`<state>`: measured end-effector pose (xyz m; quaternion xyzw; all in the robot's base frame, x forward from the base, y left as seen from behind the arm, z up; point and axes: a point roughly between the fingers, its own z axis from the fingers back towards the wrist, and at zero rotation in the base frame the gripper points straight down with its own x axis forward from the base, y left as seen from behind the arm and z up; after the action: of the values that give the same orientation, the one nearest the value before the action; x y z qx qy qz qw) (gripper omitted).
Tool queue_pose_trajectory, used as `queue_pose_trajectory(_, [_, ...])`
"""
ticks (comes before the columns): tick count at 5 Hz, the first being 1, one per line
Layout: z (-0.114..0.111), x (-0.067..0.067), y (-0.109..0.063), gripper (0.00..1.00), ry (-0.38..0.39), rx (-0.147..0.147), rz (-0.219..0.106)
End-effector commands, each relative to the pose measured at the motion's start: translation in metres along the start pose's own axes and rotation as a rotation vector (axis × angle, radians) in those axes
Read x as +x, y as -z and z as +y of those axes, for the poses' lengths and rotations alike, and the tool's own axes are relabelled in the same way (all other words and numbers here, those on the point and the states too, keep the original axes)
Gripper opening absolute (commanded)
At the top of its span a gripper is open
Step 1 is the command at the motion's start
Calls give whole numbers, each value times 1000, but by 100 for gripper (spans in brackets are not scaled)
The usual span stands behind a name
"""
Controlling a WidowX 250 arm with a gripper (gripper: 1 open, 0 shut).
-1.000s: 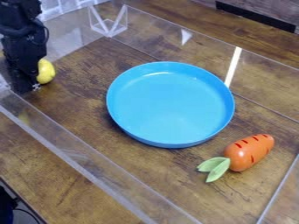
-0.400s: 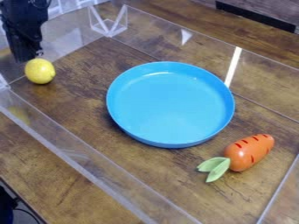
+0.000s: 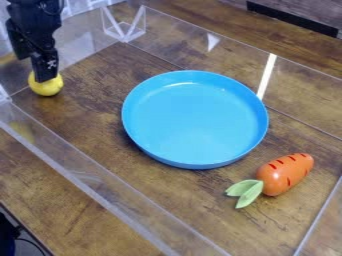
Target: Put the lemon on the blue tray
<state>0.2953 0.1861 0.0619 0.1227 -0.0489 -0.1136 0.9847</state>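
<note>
My gripper's fingers reach only the lemon's upper edge (image 3: 48, 74). Next, I open my gripper and move lower around the lemon's middle (image 3: 47, 86) before I lift the lemon.
The lemon (image 3: 48, 87) lies on the wooden table at the far left, well apart from the blue tray (image 3: 195, 118), which is in the middle and holds nothing. My black gripper (image 3: 46, 70) hangs right over the lemon, its fingertips reaching the fruit's top and hiding its upper edge. The fingers look slightly apart, and the lemon rests on the table rather than being lifted.
An orange carrot (image 3: 285, 173) with green leaves lies at the front right of the tray. Clear acrylic walls (image 3: 80, 190) fence in the table, and a clear stand (image 3: 124, 22) is at the back.
The gripper rose from beside the lemon, shifted right, and has come down over its top. The lemon sits in the same place as 0.4 s ago.
</note>
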Motion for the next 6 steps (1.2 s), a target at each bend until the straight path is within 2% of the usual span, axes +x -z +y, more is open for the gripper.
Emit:
queue_pose_trajectory(1, [10,12,-6,100,-10,23,-54])
queue_pose_trajectory(2, [9,14,4,100,-12,9,-53])
queue_pose_trajectory(3, [8,15,14,100,-8,9,-52])
queue_pose_trajectory(4, [8,17,19,0,-4,17,-53])
queue_pose_trajectory(6, [9,24,9,0,-10,32,-60])
